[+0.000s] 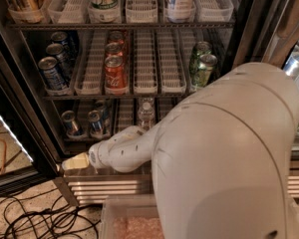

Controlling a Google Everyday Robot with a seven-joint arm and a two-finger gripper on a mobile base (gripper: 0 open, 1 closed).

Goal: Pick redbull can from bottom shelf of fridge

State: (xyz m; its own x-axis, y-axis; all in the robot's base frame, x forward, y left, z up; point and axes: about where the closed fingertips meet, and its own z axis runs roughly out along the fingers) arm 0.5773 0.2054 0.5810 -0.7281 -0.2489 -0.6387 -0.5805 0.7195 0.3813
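The path from my cream-coloured fingers to the redbull cans (84,122) is clear, so my gripper should go on toward the bottom shelf (77,140) until it can close around one of the cans.
The fridge (20,108) stands open, with a black frame. On its bottom shelf (120,117), three slim blue-and-silver redbull cans stand at the left, two side by side in front and one (70,123) behind the right one. My gripper (74,162) has cream-coloured tips. It sits low at the left, in front of the fridge's ribbed steel base (109,185). It is below the left redbull can and touches no can. My white arm (224,153) fills the right half of the view and hides the right part of the bottom shelf.
A clear bottle (146,111) stands mid bottom shelf. The middle rack holds dark-blue soda cans (52,73), red cola cans (114,69) and green cans (203,66). A clear plastic bin (127,218) and black cables (35,218) lie on the floor in front.
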